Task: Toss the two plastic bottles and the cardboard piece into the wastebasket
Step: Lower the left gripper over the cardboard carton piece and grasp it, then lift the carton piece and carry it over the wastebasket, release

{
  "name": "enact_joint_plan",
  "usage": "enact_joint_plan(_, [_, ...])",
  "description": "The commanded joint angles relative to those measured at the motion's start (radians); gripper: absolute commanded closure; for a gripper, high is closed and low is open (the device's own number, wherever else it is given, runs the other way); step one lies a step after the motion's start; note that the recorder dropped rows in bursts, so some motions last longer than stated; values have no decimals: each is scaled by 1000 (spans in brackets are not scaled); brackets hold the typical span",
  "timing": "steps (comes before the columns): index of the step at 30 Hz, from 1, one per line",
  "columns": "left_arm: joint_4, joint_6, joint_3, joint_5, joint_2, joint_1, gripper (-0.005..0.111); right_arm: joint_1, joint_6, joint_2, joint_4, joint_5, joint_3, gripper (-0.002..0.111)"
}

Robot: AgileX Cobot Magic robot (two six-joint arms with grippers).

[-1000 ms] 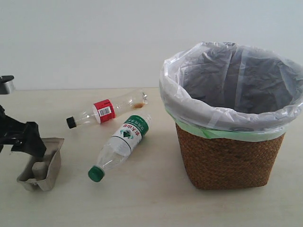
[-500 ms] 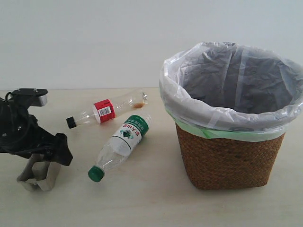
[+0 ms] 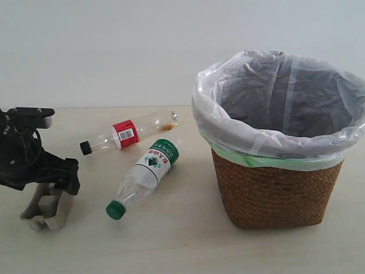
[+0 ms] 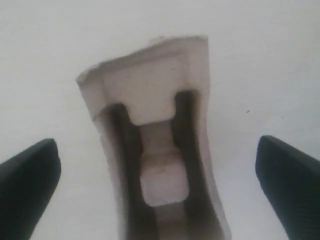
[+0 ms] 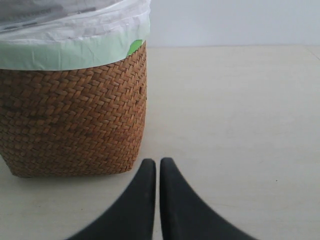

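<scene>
My left gripper's open fingers are across the cardboard piece's narrow width [image 3: 48, 208]. I should keep going down until they have its sides [image 3: 61, 212] between them, then close.
The grey-beige cardboard piece [image 3: 48, 211] [image 4: 155, 150] lies at the table's front left. My left gripper [image 3: 48, 188] [image 4: 159, 185] hangs right over it, open, one finger on each side and clear of it. Behind it lies the slim bottle [image 3: 128, 132] with red label and black cap. The wider bottle [image 3: 145, 176] with green cap lies in front of that. The wicker wastebasket [image 3: 276, 188] [image 5: 70, 120], lined with a white bag, stands at the right. My right gripper [image 5: 158, 167] is shut on nothing, beside the basket's base; the exterior view does not show it.
A pale wall rises behind the light wooden table [image 3: 171, 245]. The bag's rim [image 3: 251, 142] overhangs the basket. Bare tabletop [image 5: 235, 115] stretches beside the basket in the right wrist view.
My left arm has swung in from the left edge and come down over the cardboard piece, then shifted slightly back left. Bottles and basket have not moved.
</scene>
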Motion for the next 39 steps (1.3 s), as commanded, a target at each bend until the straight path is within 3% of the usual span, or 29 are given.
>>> enact_joint_plan(1, [-48,-18,-7,-1,54,-6,2,-5,0,-5,0,-11,0,108])
enact_joint_plan(12, [-49,-18,-7,-95,146,-6,2,-5,0,-5,0,-10,0,108])
enact_joint_plan(14, [-42,-18,-7,-102,146,-6,7,-5,0,-5,0,-10,0,108])
enact_joint_plan(18, [-40,-18,-9,-102,146,-6,45,-5,0,-5,0,-10,0,108])
enact_joint_plan(19, [-40,-18,-9,-102,146,-6,75,-5,0,-5,0,-10,0,108])
enact_joint_plan(21, [-22,-10,-17,-91,146,-6,101,-5,0,-5,0,-10,0,108])
enact_joint_plan(24, [15,-16,-98,16,142,-6,102,-5,0,-5,0,-10,0,108])
enact_joint_plan(25, [47,-16,-171,118,128,-6,103,-5,0,-5,0,-10,0,108])
enact_joint_plan(28, [212,-97,-348,338,67,-6,103,-5,0,-5,0,-10,0,108])
enact_joint_plan(30, [361,-167,-444,408,-2,-6,103,-5,0,-5,0,-10,0,108])
enact_joint_plan(32, [439,-213,-513,404,-74,-6,103,-5,0,-5,0,-10,0,108])
enact_joint_plan(39, [460,-256,-644,405,-198,-6,103,-5,0,-5,0,-10,0,108])
